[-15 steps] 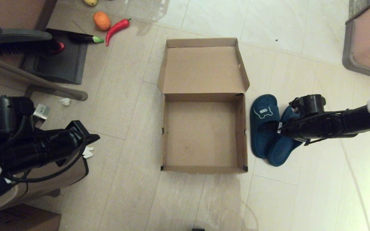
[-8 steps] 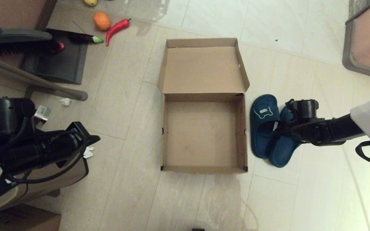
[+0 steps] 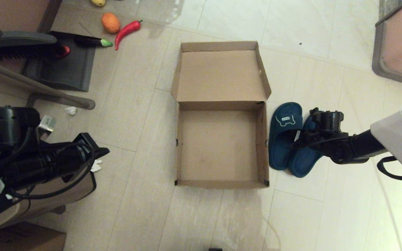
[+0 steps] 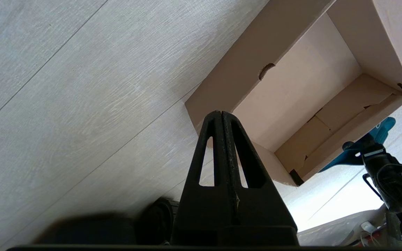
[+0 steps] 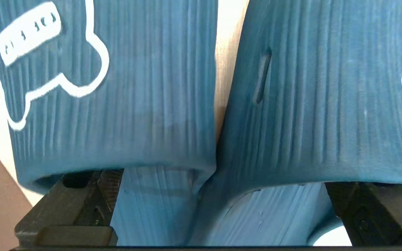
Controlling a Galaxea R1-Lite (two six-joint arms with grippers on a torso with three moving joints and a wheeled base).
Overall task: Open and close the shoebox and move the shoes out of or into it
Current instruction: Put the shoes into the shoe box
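Observation:
I expect the dark blue shoes [image 3: 285,121] to pull together and come along as a pair when I lift, because my right gripper's fingers sit [image 5: 105,177] under both straps.
The brown cardboard shoebox [image 3: 262,146] lies open and empty in the middle of the floor, its lid [image 3: 220,75] folded back flat behind it. The two dark blue shoes [image 3: 284,139] lie side by side just right of the box, pressed against each other. My right gripper [image 3: 300,137] reaches over them from the right. In the right wrist view its fingers [image 5: 82,195] sit under the straps of both shoes [image 5: 152,87], wide open around their touching inner sides. My left gripper [image 3: 96,151] hangs shut and empty, left of the box [image 4: 302,90].
A dustpan [image 3: 65,66] and broom [image 3: 16,43] lie at the back left with an eggplant [image 3: 91,42], red chili [image 3: 126,31] and orange [image 3: 110,22]. A tan bin [image 3: 30,205] sits under my left arm. A table edge [image 3: 396,45] stands at the back right.
My right arm has lowered and pushed in toward the box, and the pair of shoes has shifted slightly left and back with it. The left arm has barely moved.

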